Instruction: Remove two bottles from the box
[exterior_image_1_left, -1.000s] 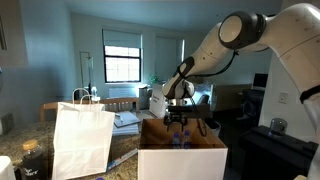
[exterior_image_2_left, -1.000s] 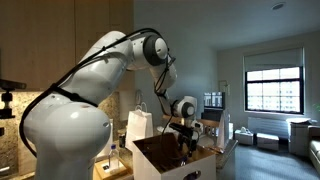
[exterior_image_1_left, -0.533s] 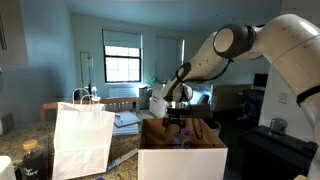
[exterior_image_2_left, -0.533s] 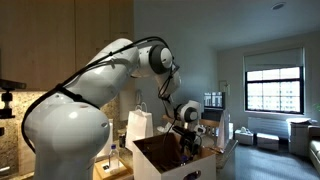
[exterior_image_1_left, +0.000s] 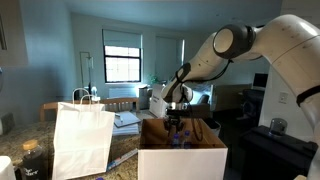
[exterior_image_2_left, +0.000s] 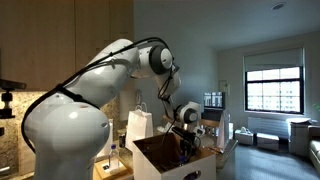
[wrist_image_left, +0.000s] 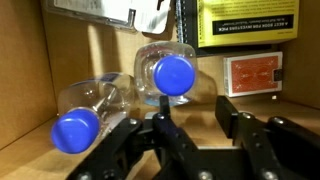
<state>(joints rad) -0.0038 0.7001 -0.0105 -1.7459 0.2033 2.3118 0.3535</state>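
Note:
The standing bottle's blue cap (wrist_image_left: 174, 75) is past the gripper's narrowed fingers, so the robot should open them, go over the cap and close around the bottle before lifting.
Looking down into the box (wrist_image_left: 60, 60), I see two clear bottles with blue caps on its brown floor. One bottle (wrist_image_left: 172, 75) stands cap-up near the middle. The other bottle (wrist_image_left: 92, 108) also stands upright to its left. My gripper (wrist_image_left: 193, 112) hangs just beside the middle bottle, jaws narrowed but apart, with nothing between the fingers (wrist_image_left: 160, 122). In both exterior views the gripper (exterior_image_1_left: 176, 122) (exterior_image_2_left: 185, 141) reaches down into the open box (exterior_image_1_left: 180, 162) (exterior_image_2_left: 158, 156).
A white paper bag (exterior_image_1_left: 82, 140) (exterior_image_2_left: 139, 126) with handles stands beside the box. Inside the box, a red packet (wrist_image_left: 252, 73) and a yellow-and-black printed item (wrist_image_left: 248, 22) lie flat on the floor. Brown inner walls rise to the opening.
The arm's elbow has swung and the gripper has sunk slightly deeper into the box. The bag and box have not moved.

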